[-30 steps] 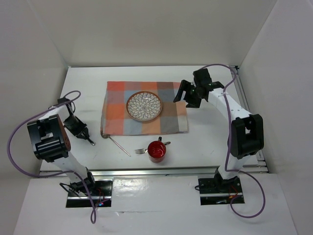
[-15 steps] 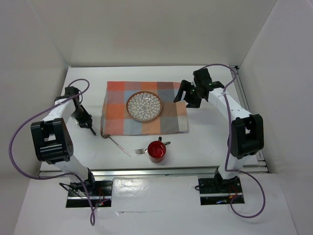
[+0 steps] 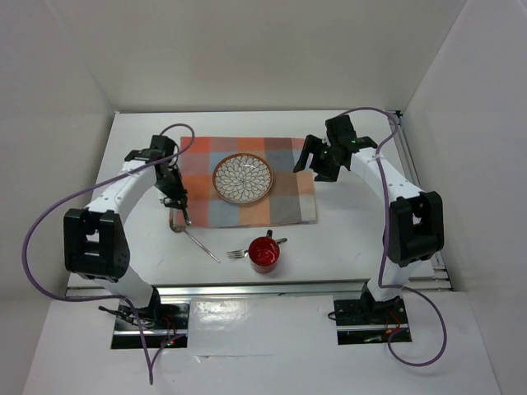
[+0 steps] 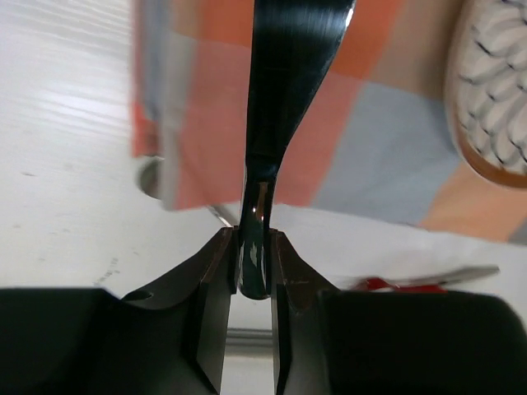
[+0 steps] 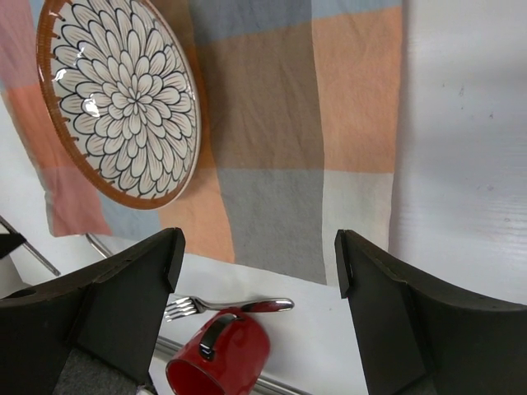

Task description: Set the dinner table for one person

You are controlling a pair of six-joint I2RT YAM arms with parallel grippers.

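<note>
I see the cloth clear (image 3: 290, 191) between the plate and my right gripper. My left gripper keeps taking the dark knife there and will release it beside the plate (image 3: 283, 204).
My left gripper (image 3: 179, 206) (image 4: 255, 255) is shut on a shiny silver knife (image 4: 288, 82) and holds it over the left edge of the checked cloth (image 3: 288, 202) (image 4: 362, 148). A brown-rimmed plate (image 3: 244, 178) (image 5: 119, 99) with a petal pattern sits on the cloth. My right gripper (image 3: 311, 167) (image 5: 259, 255) is open and empty above the cloth's right end (image 5: 263, 123). A red mug (image 3: 264, 253) (image 5: 218, 358) and a fork (image 3: 239, 253) (image 5: 239, 306) lie on the white table (image 3: 346, 239) in front of the cloth.
A thin metal utensil (image 3: 202, 245) lies on the table, its rounded end (image 4: 148, 177) tucked under the cloth's near-left corner. A metal rail (image 3: 255, 288) runs along the table's near edge. White walls close in on the left, the right and the back.
My left arm has swung from the table's left side to the cloth's left edge, carrying the silver knife. The right arm, plate, mug and fork have not moved.
</note>
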